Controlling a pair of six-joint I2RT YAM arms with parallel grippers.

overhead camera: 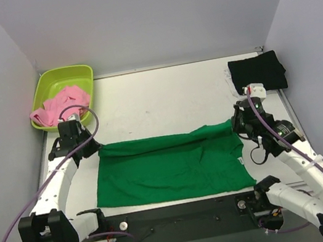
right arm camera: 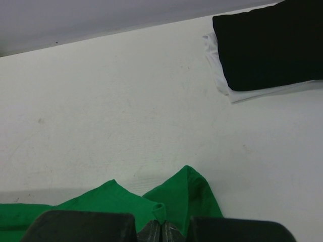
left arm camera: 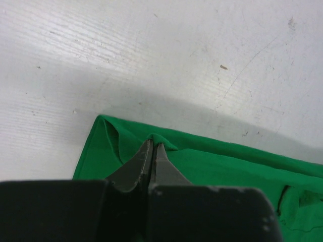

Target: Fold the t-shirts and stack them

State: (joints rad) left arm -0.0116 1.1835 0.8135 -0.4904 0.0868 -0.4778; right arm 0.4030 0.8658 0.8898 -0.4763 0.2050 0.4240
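Observation:
The green t-shirt's far corner (overhead camera: 227,125) is pinched in my right gripper and the cloth's far side is still held up off the table, so I should lay that side down next and keep pulling the corner over the cloth until it reaches the t-shirt's near edge (overhead camera: 238,184).
The bright green t-shirt (overhead camera: 169,166) lies spread across the near middle of the table, folded into a wide band. My left gripper (overhead camera: 88,147) is shut on its far left corner; in the left wrist view the fingertips (left arm camera: 153,146) pinch a ridge of green cloth (left arm camera: 227,166). My right gripper (overhead camera: 238,125) is shut on its far right corner; the right wrist view shows green cloth (right arm camera: 186,194) pinched at the gripper (right arm camera: 161,227). The black t-shirt (overhead camera: 257,72) lies folded at the far right, also in the right wrist view (right arm camera: 267,45). The pink t-shirt (overhead camera: 59,106) lies crumpled in the tub.
A lime-green plastic tub (overhead camera: 69,77) stands at the far left corner. A white cloth (right arm camera: 217,65) lies under the black shirt. Grey walls close in the table on three sides. A black bar (overhead camera: 178,215) runs along the near edge between the arm bases.

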